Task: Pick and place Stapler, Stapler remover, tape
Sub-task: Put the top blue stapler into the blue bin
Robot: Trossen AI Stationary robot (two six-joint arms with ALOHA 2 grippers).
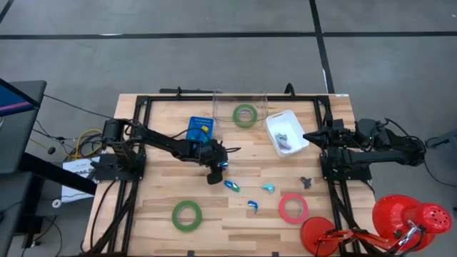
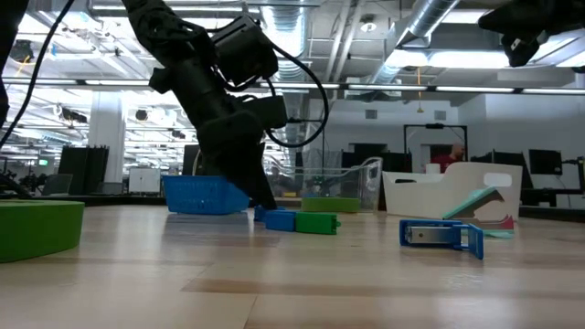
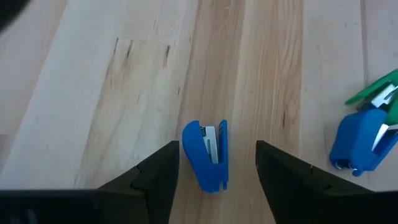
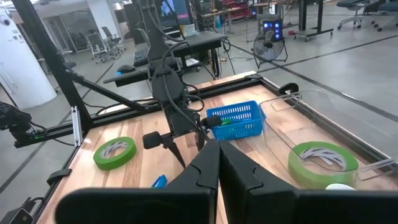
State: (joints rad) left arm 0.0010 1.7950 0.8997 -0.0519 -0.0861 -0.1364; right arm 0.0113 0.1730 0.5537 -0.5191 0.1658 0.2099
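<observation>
I see the small blue stapler's wide end (image 3: 193,133) close to one finger, so my left gripper should spread wider and move over before it grips the stapler's body (image 3: 210,167).
A small blue stapler (image 3: 207,155) lies flat on the wooden table at its middle. My left gripper (image 3: 217,145) points steeply down over it, open, one finger on each side and a gap to both. A second blue and green stapler (image 3: 367,138) lies close by. More small staplers (image 1: 268,188) (image 1: 253,205) and a small dark piece (image 1: 305,182), perhaps the stapler remover, lie toward the near right. One green tape roll (image 1: 186,215) and a pinkish-red tape roll (image 1: 293,207) lie flat near the front. My right gripper (image 4: 217,149) waits shut, high at the table's right.
A clear container (image 1: 240,107) at the far edge holds another green tape roll (image 1: 245,115). A blue basket (image 1: 201,128) stands left of it and a white bin (image 1: 287,132) right of it. A red lamp (image 1: 407,218) stands off the near right corner.
</observation>
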